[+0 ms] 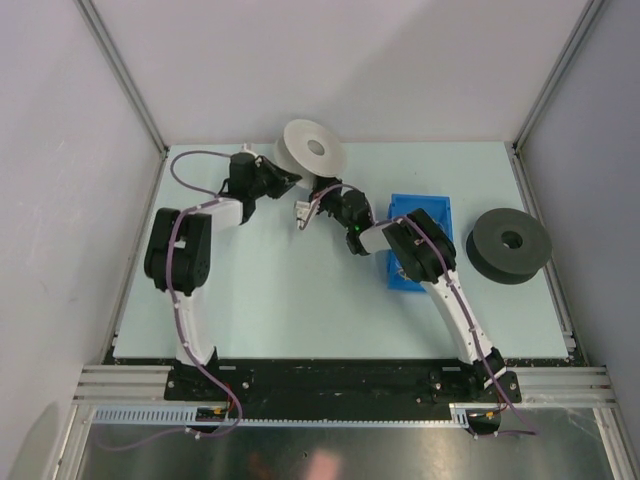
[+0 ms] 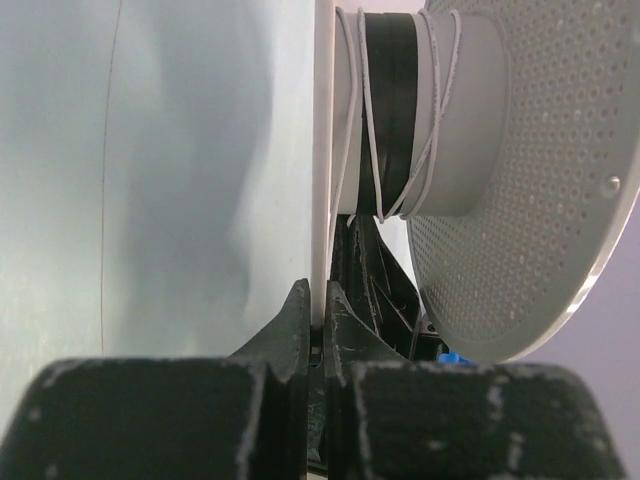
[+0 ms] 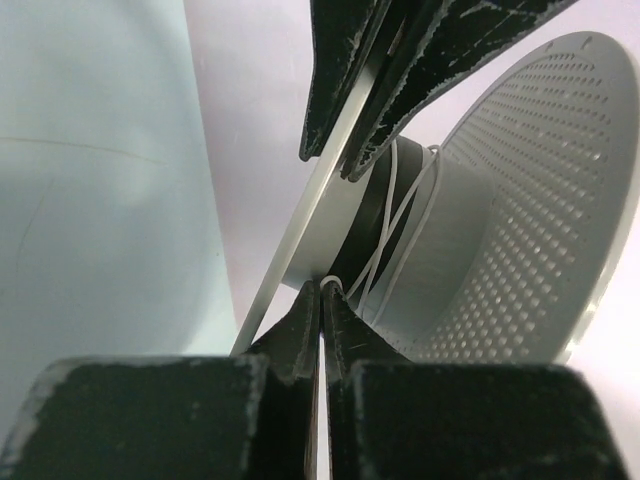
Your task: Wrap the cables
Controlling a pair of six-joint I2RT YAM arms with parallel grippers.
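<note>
My left gripper should keep lowering until the spool lies flat, then open, as the white spool's pinched edge (image 2: 322,150) faces the table (image 2: 235,235) and cable turns circle its middle.
A white spool (image 1: 312,148) is tilted up at the back of the table. One of its thin perforated flanges (image 2: 323,150) is pinched between my left gripper's (image 2: 318,290) shut jaws. A thin white cable (image 2: 375,130) runs in a few loose turns round the hub, over a black band. My right gripper (image 3: 322,285) is shut on this white cable (image 3: 395,220) right at the hub, just below the left gripper's fingers (image 3: 370,70). In the top view the left gripper (image 1: 290,180) and right gripper (image 1: 305,215) meet in front of the spool. No yellow or orange wires show in any view.
A blue bin (image 1: 425,210) lies right of centre, partly under my right arm. A dark grey spool (image 1: 510,243) lies flat at the right edge. The spool's perforated flange (image 2: 540,180) fills the right of both wrist views. Walls enclose the table's back and sides.
</note>
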